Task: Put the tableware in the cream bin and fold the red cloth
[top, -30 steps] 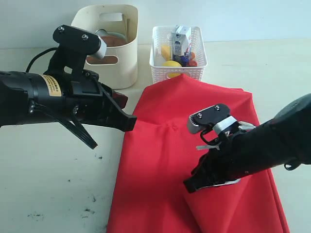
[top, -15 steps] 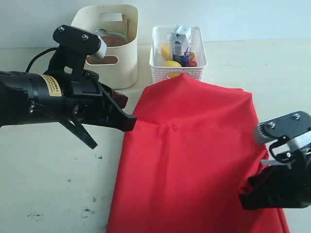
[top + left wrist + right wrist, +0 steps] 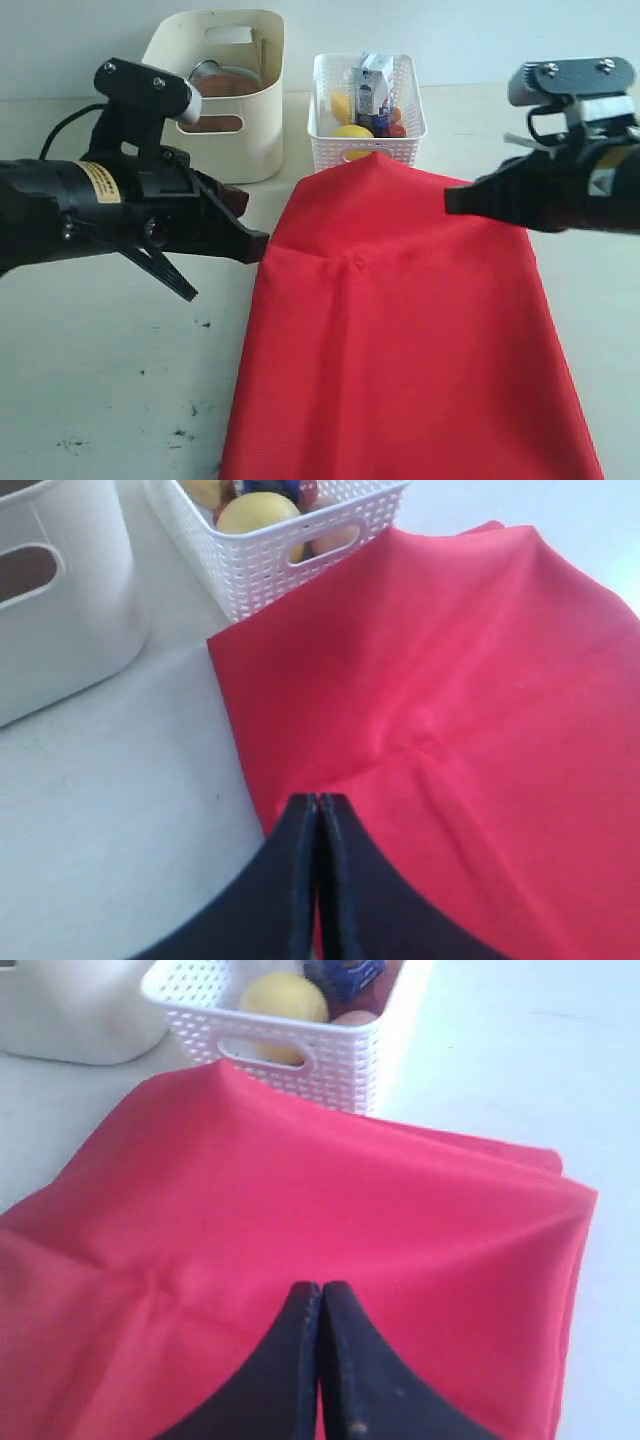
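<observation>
The red cloth's far edge humps up against the white basket, so my right gripper should go back to the hump and make it flat.
The red cloth lies spread in a folded layer on the table, its far edge humped against the white basket. My left gripper is shut and empty just over the cloth's left edge. Shut and empty too, my right gripper hovers above the cloth's far right part. The cream bin stands at the back left; a steel cup rim and the brown wooden plate show inside it. The other tableware is hidden.
A white lattice basket with a milk carton and yellow fruit stands right of the bin, touching the cloth's far edge. Bare table lies to the left of the cloth, marked with a few dark specks.
My right arm swung from the cloth's middle out to its near right, then up to the far right. The cloth's right side now lies flat. My left arm drew back slightly.
</observation>
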You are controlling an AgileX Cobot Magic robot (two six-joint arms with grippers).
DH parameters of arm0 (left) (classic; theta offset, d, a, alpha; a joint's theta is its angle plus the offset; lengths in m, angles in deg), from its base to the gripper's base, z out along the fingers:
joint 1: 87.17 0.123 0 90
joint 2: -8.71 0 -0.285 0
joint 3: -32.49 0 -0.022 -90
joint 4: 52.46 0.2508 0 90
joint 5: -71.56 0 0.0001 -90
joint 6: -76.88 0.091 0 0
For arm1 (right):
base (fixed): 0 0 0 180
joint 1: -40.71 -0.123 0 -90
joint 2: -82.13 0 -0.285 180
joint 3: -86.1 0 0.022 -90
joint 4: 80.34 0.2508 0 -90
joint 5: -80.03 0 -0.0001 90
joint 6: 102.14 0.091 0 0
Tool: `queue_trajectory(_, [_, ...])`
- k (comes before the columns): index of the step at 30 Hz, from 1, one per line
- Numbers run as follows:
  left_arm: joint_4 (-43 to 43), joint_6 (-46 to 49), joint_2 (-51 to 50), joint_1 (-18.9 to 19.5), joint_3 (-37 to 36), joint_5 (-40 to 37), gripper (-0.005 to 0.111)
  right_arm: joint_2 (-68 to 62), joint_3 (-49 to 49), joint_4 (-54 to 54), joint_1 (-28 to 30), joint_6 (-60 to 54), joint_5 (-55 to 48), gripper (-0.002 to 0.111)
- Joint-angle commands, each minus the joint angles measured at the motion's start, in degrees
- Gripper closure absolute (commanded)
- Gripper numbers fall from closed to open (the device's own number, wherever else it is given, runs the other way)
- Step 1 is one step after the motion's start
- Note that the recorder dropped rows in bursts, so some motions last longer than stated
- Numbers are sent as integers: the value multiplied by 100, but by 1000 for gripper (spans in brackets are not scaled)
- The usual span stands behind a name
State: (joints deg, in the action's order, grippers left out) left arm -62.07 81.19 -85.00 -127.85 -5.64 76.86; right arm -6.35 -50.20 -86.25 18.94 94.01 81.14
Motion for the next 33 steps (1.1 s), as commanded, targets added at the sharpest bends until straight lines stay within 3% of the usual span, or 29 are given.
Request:
queue_trajectory(1, [1,-26,-676,-95,-53,795,104,-1596,-1077,-56,293,-419,88,108])
queue_trajectory(8, [1,-51,-1802,-327,161,874,104,-3487,-2477,-56,867,-584,-171,108])
queue_trajectory(12, [1,-307,-2257,-393,173,832,104,-3882,-2767,-56,1060,-752,-184,108])
queue_trajectory(16, [1,-476,-2341,-420,235,250,104,-4060,-2952,-56,1060,-1211,-231,108])
queue_trajectory(27, [-64,-500,-2341,-823,235,-747,104,-3102,-3086,122,971,-1211,-1169,108])
queue_trajectory(33, [-68,-500,-2341,-823,235,-775,104,-2103,-2873,143,258,-1211,-1287,108])
